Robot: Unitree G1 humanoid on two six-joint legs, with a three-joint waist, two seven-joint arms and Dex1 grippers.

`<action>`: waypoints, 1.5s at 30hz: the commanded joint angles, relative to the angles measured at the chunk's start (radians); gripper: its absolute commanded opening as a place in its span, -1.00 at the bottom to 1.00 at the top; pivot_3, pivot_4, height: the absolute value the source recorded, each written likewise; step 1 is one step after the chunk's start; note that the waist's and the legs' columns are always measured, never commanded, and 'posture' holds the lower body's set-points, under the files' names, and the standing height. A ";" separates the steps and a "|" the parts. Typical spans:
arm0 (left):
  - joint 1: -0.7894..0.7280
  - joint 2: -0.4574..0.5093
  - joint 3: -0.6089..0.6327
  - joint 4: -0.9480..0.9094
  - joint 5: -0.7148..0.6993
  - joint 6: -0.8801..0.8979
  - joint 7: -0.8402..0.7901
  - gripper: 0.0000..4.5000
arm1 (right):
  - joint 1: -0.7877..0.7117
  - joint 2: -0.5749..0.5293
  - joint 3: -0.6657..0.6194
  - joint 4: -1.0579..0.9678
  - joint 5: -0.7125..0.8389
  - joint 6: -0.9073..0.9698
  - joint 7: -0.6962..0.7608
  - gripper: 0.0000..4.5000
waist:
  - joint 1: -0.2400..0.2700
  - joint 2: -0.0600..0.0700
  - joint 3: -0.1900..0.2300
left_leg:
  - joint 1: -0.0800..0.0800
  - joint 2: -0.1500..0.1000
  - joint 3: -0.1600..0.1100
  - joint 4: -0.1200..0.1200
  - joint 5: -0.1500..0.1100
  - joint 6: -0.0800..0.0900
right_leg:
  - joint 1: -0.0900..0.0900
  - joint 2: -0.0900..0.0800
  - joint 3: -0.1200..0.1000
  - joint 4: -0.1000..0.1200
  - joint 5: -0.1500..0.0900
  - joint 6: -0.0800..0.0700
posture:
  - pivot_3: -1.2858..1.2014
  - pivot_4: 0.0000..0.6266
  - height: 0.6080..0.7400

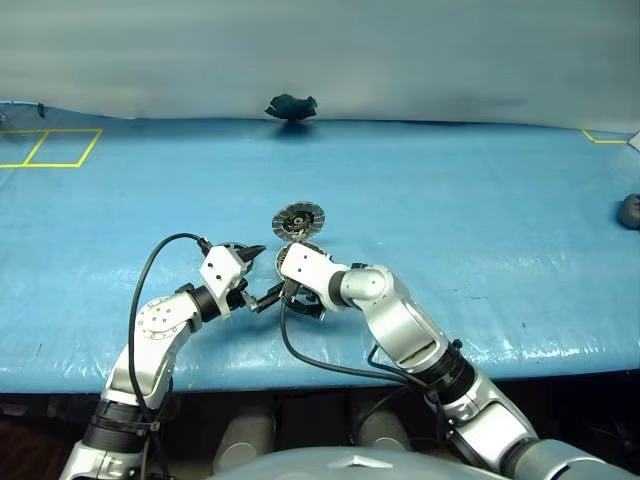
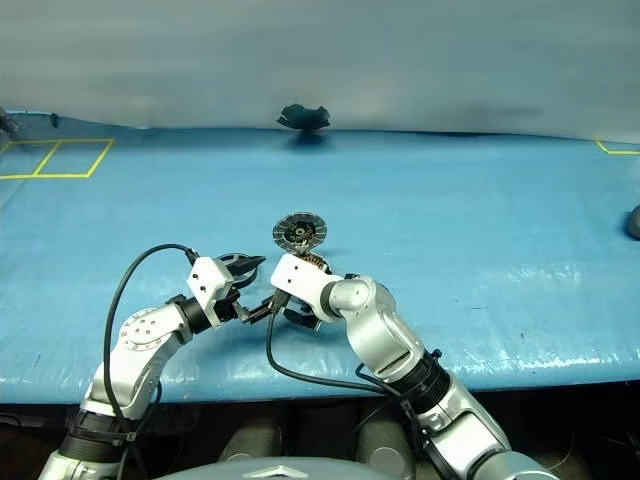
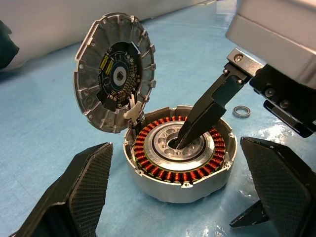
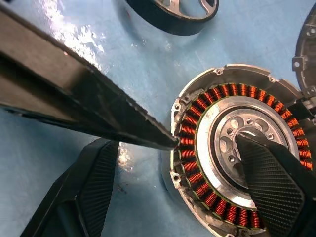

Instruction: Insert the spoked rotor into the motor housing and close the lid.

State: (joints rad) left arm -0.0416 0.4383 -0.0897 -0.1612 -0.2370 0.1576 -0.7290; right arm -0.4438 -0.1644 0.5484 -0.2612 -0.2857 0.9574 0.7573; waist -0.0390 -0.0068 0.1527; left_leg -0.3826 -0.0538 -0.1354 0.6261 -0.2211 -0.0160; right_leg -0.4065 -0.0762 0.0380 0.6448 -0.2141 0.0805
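Observation:
The small metal ring (image 3: pixel 241 111) is on the right side of the motor housing, so next my right gripper brings the ring to the silver hub (image 3: pixel 166 143) before I put the spoked rotor in.
The motor housing (image 3: pixel 180 170) rests on the blue table with its copper-orange winding and silver hub showing. Its ribbed lid (image 3: pixel 114 79) stands upright, hinged at the housing's rim (image 1: pixel 299 217). My right gripper (image 4: pixel 173 143) is open and straddles the housing wall, one finger (image 3: pixel 207 111) dipped into the hub, the other outside the can. My left gripper (image 3: pixel 177 145) is open just short of the housing, holding nothing, with both fingertips clear of the rim. The spoked rotor (image 4: pixel 173 12) lies flat on the table beside the housing, just beyond my left gripper (image 1: pixel 232 250).
A small metal ring (image 3: pixel 241 111) lies on the table beyond the housing. A dark lump (image 1: pixel 291 105) sits at the table's far edge and another (image 1: pixel 630 210) at the far right. Yellow tape squares (image 1: pixel 50 148) mark the far left. The table's front edge (image 1: pixel 320 375) is close.

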 commanded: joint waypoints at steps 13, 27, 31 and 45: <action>-0.056 0.005 -0.037 0.019 -0.022 -0.018 -0.080 1.00 | 0.154 -0.015 -0.332 -0.223 0.206 -0.013 -0.174 0.76 | 0.004 0.004 0.002 | -0.009 -0.001 0.000 0.000 0.001 -0.001 | -0.007 0.000 -0.001 -0.001 0.002 0.003 | 0.03 -0.52 1.00; -0.080 0.038 -0.055 0.067 -0.039 0.004 -0.199 1.00 | 0.422 -0.109 -0.521 -0.155 0.392 -0.243 -0.187 0.76 | 0.001 0.002 0.006 | -0.011 0.002 0.002 0.001 0.000 0.000 | -0.007 0.002 -0.002 -0.002 0.002 0.003 | 0.03 -0.52 1.00; -0.089 0.037 -0.058 0.073 -0.036 0.005 -0.213 1.00 | 0.416 -0.107 -0.517 -0.079 0.408 -0.291 -0.204 0.76 | 0.003 0.002 0.006 | -0.011 0.002 0.001 0.001 0.000 0.000 | -0.007 0.002 -0.002 -0.002 0.002 0.003 | 0.03 -0.52 1.00; -0.081 0.039 -0.051 0.070 -0.023 0.006 -0.203 1.00 | 0.415 -0.142 -0.489 0.008 0.406 -0.339 -0.261 -0.08 | 0.004 0.002 0.006 | -0.011 0.002 0.001 0.002 0.000 0.000 | -0.006 0.002 -0.002 -0.002 0.002 0.002 | 0.03 -0.52 1.00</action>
State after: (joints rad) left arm -0.1217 0.4744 -0.1486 -0.0831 -0.2549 0.1672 -0.9362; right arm -0.0318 -0.3057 0.0512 -0.2514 0.1219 0.6192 0.5032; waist -0.0351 -0.0045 0.1591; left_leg -0.3935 -0.0515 -0.1340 0.6275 -0.2209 -0.0161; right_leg -0.4130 -0.0744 0.0365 0.6425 -0.2122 0.0829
